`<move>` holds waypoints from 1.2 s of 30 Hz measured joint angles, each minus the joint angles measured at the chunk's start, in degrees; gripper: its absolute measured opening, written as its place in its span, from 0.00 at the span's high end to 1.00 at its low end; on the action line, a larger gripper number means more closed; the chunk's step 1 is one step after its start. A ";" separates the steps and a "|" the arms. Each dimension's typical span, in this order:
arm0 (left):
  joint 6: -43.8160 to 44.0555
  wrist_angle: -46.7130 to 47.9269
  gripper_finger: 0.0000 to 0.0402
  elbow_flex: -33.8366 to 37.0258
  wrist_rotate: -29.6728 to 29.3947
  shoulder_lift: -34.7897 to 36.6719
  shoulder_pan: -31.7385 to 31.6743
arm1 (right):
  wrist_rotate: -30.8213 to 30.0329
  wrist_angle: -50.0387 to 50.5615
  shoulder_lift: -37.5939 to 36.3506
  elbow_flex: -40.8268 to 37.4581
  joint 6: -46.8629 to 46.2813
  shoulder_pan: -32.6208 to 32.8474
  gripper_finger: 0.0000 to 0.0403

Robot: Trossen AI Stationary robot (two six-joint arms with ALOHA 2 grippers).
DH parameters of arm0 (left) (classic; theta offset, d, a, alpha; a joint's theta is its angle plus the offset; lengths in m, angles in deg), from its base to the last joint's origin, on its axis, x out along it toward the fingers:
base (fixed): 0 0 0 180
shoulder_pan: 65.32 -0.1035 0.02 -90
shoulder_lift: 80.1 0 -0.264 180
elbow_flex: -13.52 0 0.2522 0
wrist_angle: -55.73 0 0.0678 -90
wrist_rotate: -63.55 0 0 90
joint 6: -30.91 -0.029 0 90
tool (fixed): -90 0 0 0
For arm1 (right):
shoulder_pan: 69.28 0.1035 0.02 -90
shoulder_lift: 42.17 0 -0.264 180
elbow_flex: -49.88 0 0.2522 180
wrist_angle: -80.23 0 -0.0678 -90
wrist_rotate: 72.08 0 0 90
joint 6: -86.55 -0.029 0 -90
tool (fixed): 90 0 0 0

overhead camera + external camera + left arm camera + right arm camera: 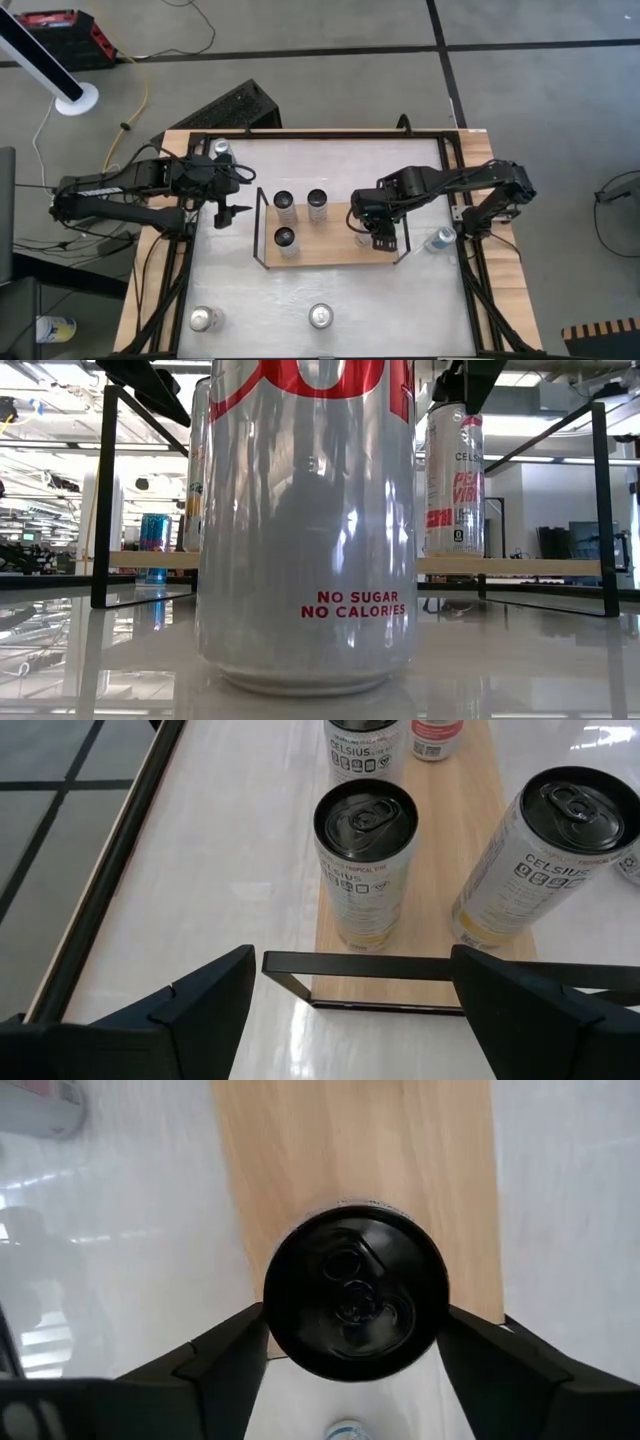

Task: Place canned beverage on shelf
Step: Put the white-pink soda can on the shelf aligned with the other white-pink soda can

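A wide gap (328, 240) separates the white and pink can (455, 485) from the other cans on the shelf. Next, my right gripper opens first, then pushes that can closer to them with closed fingers.
The shelf (335, 250), a light-wood board in a black wire frame, lies mid-table with three cans (285, 203) standing on its left half. My right gripper (378, 238) is over the shelf's right end, shut on a black-topped can (355, 1292). In the low view that white and pink can (453, 480) stands upright at the level of the board. My left gripper (225, 212) is open and empty just left of the shelf's left end rail (360, 965). My right gripper pinches the can's round wall just below its top rim (270, 1325), one finger on each side. The fingers come from above, pointing down. The can is upright over the board (350, 1150). Whether its base rests on the board, I cannot tell.
Loose cans stand at the table's far left (222, 150) and along its near edge (205, 318) (320, 316); the latter fills the low view (305, 520). A blue and silver can stands right of the shelf. A black rail (190, 290) frames the table.
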 joint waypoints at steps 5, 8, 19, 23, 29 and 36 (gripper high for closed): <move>-0.02 0.00 0.21 0.00 0.00 0.00 0.00 | 0.10 -0.14 0.00 0.00 -0.01 0.04 0.14; -0.02 0.00 0.21 0.00 0.00 0.00 -0.02 | 0.23 0.14 0.00 0.00 -0.05 0.04 0.11; 0.00 0.00 0.21 0.00 -0.09 0.00 -0.01 | 0.26 4.28 0.00 0.00 -1.60 0.88 0.11; 0.04 0.03 0.21 0.00 -0.96 0.00 0.00 | 0.11 4.89 0.00 0.00 -3.12 2.61 0.12; -0.43 2.04 0.21 0.00 -2.28 0.00 0.00 | -5.44 7.11 -0.03 0.00 -7.50 6.04 0.13; -2.23 2.60 0.21 0.00 -5.76 1.65 -0.02 | -12.55 7.96 -0.09 0.00 -8.85 11.30 0.23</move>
